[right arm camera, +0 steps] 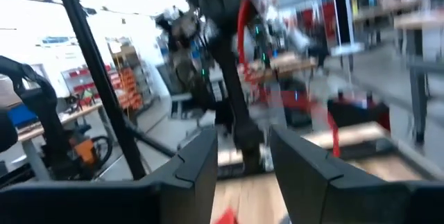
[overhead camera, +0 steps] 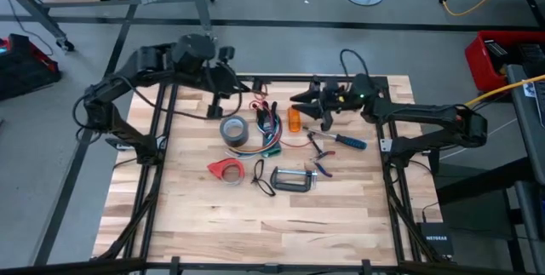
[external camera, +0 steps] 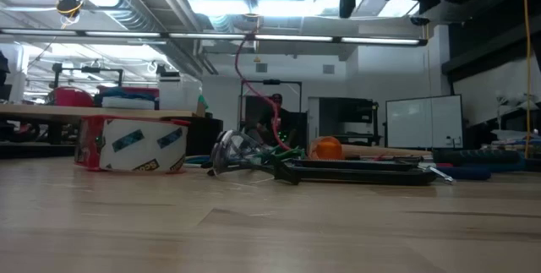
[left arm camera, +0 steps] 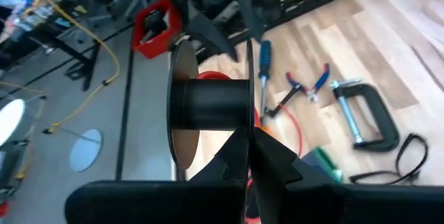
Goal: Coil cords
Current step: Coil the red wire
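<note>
The spool's free edge [left arm camera: 184, 106] and body are open to the parted fingers of the robot's right gripper, so the left gripper keeps hold of the spool [left arm camera: 212, 105] by one rim until the right gripper closes on it.
The cords [overhead camera: 268, 134] lie bunched at the table's middle, red, green and blue. One red cord [external camera: 243, 62] rises from the bunch [external camera: 254, 153] and leaves the low view at the top. My left gripper [left arm camera: 250, 144], raised over the far side of the table [overhead camera: 245, 89], is shut on a black spool [left arm camera: 208, 102]. My right gripper [overhead camera: 300, 98] faces it from the right. Its fingers stand apart [right arm camera: 243, 148], with a dark blurred upright thing [right arm camera: 239, 106] and a red cord [right arm camera: 243, 16] ahead between them. My left gripper pinches the rim of one thin flange [left arm camera: 248, 123] of the spool between its two fingers. The flange stands edge-on in line with the seam between the fingers. The spool is lifted clear of the table, its barrel sticking out sideways from that flange, beyond the fingertips. My right gripper does not touch the dark thing seen between its fingers.
A grey tape roll [overhead camera: 232, 130] lies left of the cords, with a red tape dispenser [overhead camera: 225, 169] nearer the front. A C-clamp [overhead camera: 292, 180], pliers [overhead camera: 322, 146], a blue screwdriver [overhead camera: 349, 141] and an orange object [overhead camera: 294, 119] lie to the right. Bare wood fills the near half.
</note>
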Controlling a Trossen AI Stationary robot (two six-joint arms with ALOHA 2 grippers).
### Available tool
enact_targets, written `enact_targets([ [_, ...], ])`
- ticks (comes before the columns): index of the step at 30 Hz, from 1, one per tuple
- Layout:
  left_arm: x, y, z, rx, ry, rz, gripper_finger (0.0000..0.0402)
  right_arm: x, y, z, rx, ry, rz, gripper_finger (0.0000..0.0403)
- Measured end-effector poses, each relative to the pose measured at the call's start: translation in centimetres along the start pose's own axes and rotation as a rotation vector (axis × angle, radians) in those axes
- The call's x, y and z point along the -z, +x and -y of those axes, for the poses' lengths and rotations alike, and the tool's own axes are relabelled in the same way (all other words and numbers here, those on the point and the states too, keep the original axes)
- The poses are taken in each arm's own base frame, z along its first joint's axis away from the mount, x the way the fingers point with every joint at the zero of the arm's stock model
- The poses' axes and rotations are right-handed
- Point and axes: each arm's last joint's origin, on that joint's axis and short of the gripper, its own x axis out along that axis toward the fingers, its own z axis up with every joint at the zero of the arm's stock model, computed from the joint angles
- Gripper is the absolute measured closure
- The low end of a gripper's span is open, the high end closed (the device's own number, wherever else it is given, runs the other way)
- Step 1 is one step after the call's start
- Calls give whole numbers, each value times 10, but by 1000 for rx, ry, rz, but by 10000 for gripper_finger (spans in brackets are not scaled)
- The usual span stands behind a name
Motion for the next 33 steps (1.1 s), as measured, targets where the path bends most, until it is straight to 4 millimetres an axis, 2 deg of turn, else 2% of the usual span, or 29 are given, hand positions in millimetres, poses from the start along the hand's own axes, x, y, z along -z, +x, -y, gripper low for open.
enact_targets([
  [5, -7, 28, 3, 25, 3, -1, 401, -6, 0, -2, -16, -113, 57, 268],
  [10, -13, 44, 3, 15, -10, 31, 401, -20, 4, -3, 6, -160, 82, 268],
  [16, -14, 44, 3, 42, -56, 53, 401, -41, 12, -6, 17, -233, 33, 268],
  [22, -15, 43, 4, 79, -77, 73, 401, -50, 15, -7, 49, -254, -43, 268],
  [27, -15, 43, 4, 82, -77, 75, 401, -50, 15, -8, 46, -254, -44, 268],
  [33, -15, 43, 4, 84, -98, 73, 401, -47, 16, -9, -40, -245, -69, 268],
])
